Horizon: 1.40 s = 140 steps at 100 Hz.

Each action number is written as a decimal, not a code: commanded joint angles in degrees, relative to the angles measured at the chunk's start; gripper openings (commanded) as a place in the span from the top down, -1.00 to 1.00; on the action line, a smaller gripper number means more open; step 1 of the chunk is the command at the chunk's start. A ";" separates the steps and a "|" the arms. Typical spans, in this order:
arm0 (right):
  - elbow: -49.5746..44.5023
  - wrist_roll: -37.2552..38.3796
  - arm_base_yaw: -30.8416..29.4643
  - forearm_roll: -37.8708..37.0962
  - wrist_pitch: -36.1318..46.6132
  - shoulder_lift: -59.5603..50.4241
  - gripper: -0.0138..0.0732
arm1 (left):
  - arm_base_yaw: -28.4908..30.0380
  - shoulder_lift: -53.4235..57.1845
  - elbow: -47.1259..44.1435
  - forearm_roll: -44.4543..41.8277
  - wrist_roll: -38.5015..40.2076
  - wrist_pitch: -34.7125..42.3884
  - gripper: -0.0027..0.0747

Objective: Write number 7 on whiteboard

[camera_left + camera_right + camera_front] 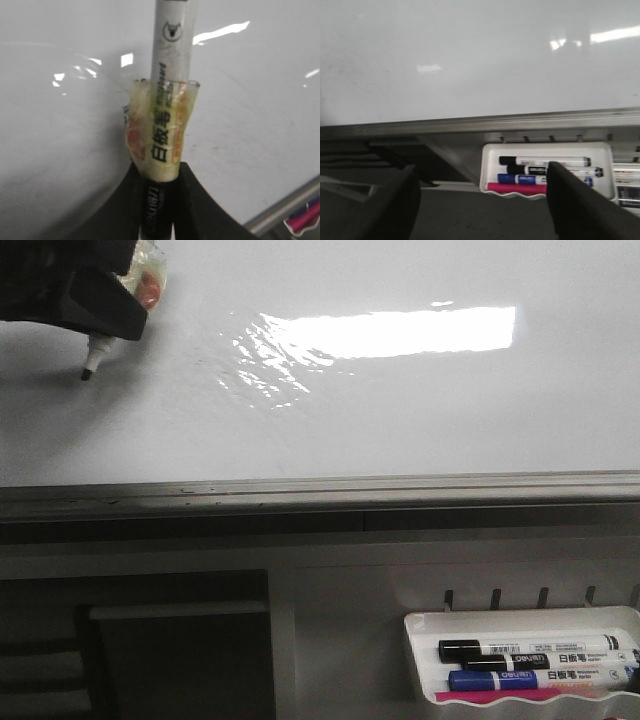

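Observation:
The marker is in my left gripper, held near its black tip (87,373), so next my right gripper grabs the marker's free white end (172,37) before writing the 7.
The whiteboard (400,410) fills the upper front view, glossy white with a bright glare and a grey bottom edge. No number 7 shows on it. My left gripper (105,315) sits at the board's top left, shut on a taped white marker (93,360) whose black tip points down at the board surface. In the left wrist view the marker (170,75) runs up from between the black fingers (200,205), wrapped in yellowish tape. My right gripper (480,200) is open and holds nothing, below the board's edge; it does not show in the front view.
A small white tray (520,655) hangs below the board at the right, holding black, blue and pink markers (530,652). The same tray (547,170) lies ahead of the right gripper. A dark opening (170,640) lies under the board's grey frame at the left.

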<state>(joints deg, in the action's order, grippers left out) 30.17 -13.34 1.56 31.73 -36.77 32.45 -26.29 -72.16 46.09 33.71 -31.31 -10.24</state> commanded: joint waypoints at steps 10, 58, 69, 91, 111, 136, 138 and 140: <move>6.12 -17.56 0.06 19.46 -4.50 6.73 -0.40 | -4.50 5.94 1.81 -4.55 -6.35 -8.36 0.98; 20.24 -31.34 2.14 38.09 -23.40 30.42 -0.40 | -23.40 2.59 1.81 -11.70 -7.76 -10.28 0.98; 21.85 -31.34 4.36 37.84 -24.55 34.16 -0.40 | -24.34 1.44 1.81 -11.70 -7.65 -8.54 0.98; 24.13 -31.34 8.17 36.63 -25.44 39.35 -0.40 | -24.71 0.68 4.03 -11.79 -7.55 -8.25 0.98; 25.47 -31.85 11.51 36.20 -25.08 42.34 -0.28 | -24.71 0.68 4.95 -12.58 -7.55 -8.10 0.98; 25.56 -33.96 12.04 36.20 -23.94 42.76 0.56 | -24.71 0.68 4.95 -12.75 -7.55 -7.96 0.98; 25.56 -34.25 12.04 36.20 -24.06 42.76 0.64 | -24.71 0.68 4.95 -12.75 -7.55 -7.96 0.98; 25.56 -34.38 12.04 36.20 -24.26 42.76 0.73 | -24.71 0.68 4.95 -12.75 -7.55 -7.96 0.98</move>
<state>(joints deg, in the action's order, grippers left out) 53.87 -46.08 13.49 64.42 -59.91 76.55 -50.51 -72.69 49.00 20.36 -39.22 -21.54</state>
